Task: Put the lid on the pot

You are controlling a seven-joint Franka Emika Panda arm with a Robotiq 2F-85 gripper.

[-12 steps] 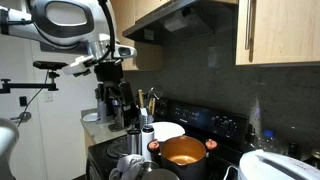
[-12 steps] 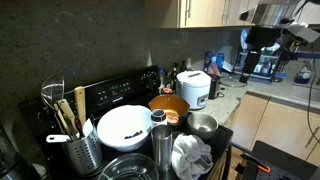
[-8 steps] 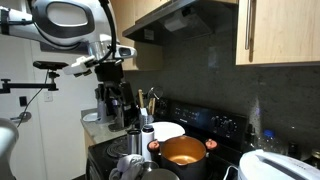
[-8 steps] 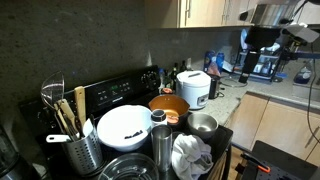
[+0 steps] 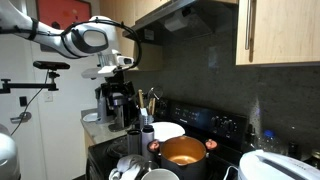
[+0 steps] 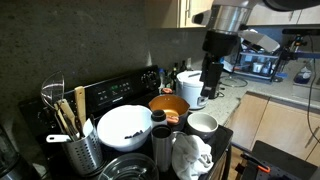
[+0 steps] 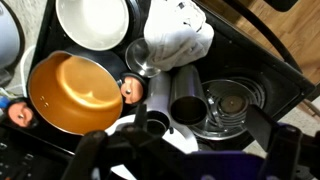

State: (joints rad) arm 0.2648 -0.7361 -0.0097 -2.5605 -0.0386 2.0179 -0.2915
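Observation:
I should swing clear of the steel cylinders (image 7: pixel 187 98) beside the glass lid (image 6: pixel 128 166), as my open gripper hangs above them, then come down over the lid.
The orange-red pot (image 7: pixel 72 92) stands open on the stove, coppery inside, and shows in both exterior views (image 5: pixel 183 152) (image 6: pixel 168 105). The glass lid (image 7: pixel 229 104) lies flat with its knob up at the stove's front, beside two steel cylinders (image 7: pixel 172 100). In an exterior view it shows dimly at the bottom edge (image 6: pixel 127 168). My gripper (image 7: pixel 185 160) is open and empty; its dark fingers frame the bottom of the wrist view, high above the cylinders and lid. It hangs above the stove's side (image 6: pixel 209 88) and near the coffee machine (image 5: pixel 118 67).
A white round dish (image 7: pixel 92 20) and a white cloth (image 7: pixel 178 30) lie by the pot. A white bowl with dark bits (image 6: pixel 124 126), a utensil holder (image 6: pixel 75 140) and a rice cooker (image 6: pixel 193 88) crowd the stove. Cabinets and a hood hang overhead.
The arm has shifted a short way near the stove, with the gripper now pointing down over the cylinders. Nothing on the stove has moved.

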